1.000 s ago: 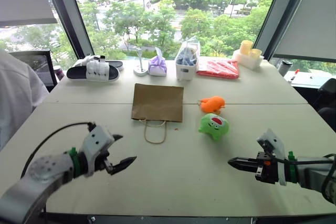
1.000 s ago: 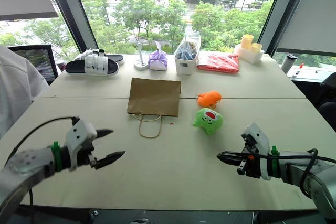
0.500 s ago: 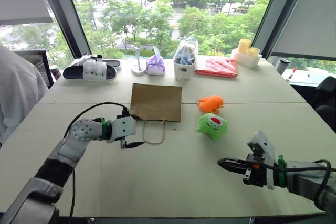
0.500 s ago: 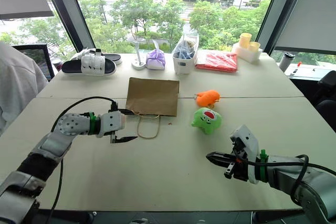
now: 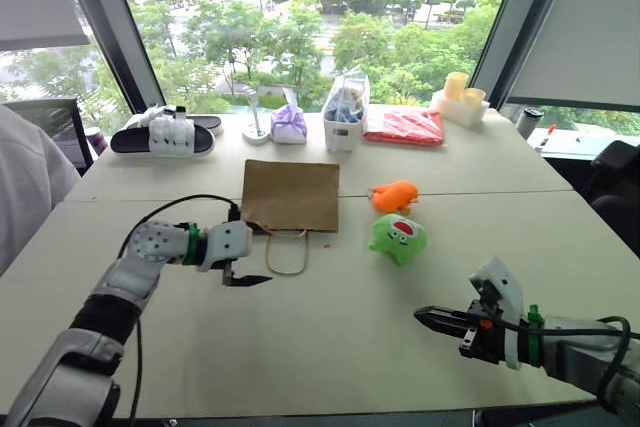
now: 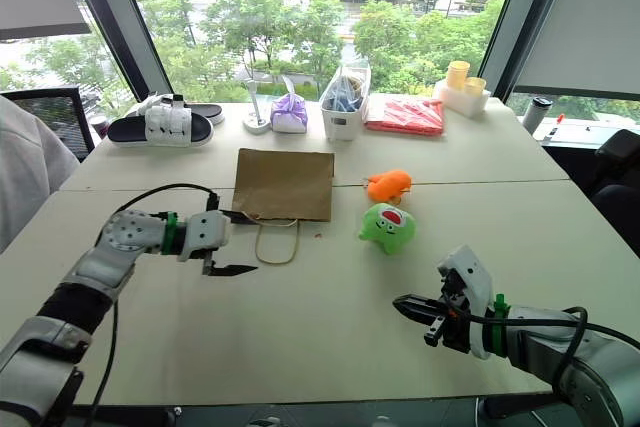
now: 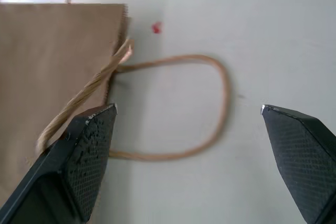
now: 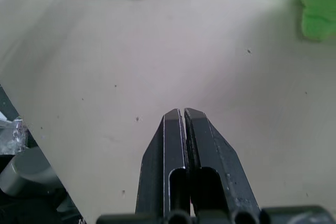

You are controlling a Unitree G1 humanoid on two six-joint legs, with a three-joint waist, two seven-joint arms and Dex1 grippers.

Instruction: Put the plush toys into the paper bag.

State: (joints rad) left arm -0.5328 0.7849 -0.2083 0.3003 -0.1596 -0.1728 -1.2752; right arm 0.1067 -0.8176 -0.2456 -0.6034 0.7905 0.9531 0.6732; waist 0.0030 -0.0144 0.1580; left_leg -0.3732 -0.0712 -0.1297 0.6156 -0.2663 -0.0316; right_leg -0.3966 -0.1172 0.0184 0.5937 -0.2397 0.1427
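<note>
The upper twine handle (image 7: 84, 94) stands away from the loop that lies flat, so the paper bag's opening (image 5: 298, 232) will spread wide when the robot lifts that handle.
The brown paper bag (image 5: 290, 195) lies flat at mid-table, its twine handle (image 5: 288, 253) looping toward me. My left gripper (image 5: 250, 247) is open at the bag's near left corner. In the left wrist view its fingers (image 7: 89, 145) stand wide on either side of the handle loop (image 7: 210, 103), touching nothing. The orange plush toy (image 5: 393, 195) and the green plush toy (image 5: 398, 237) rest on the table right of the bag. My right gripper (image 5: 422, 314) is shut and empty, low over the table in front of the green toy (image 8: 310, 3).
Along the far edge stand a black-and-white slipper (image 5: 160, 134), a purple pouch (image 5: 289, 123), a clear plastic bag of blue items (image 5: 343, 112), a red packet (image 5: 405, 127) and yellow cups (image 5: 455, 97). A person's white sleeve (image 5: 25, 182) is at the left.
My left gripper has swung forward from the near left of the table to the bag's handle, still open. The right gripper has barely moved. The view has shifted a little.
</note>
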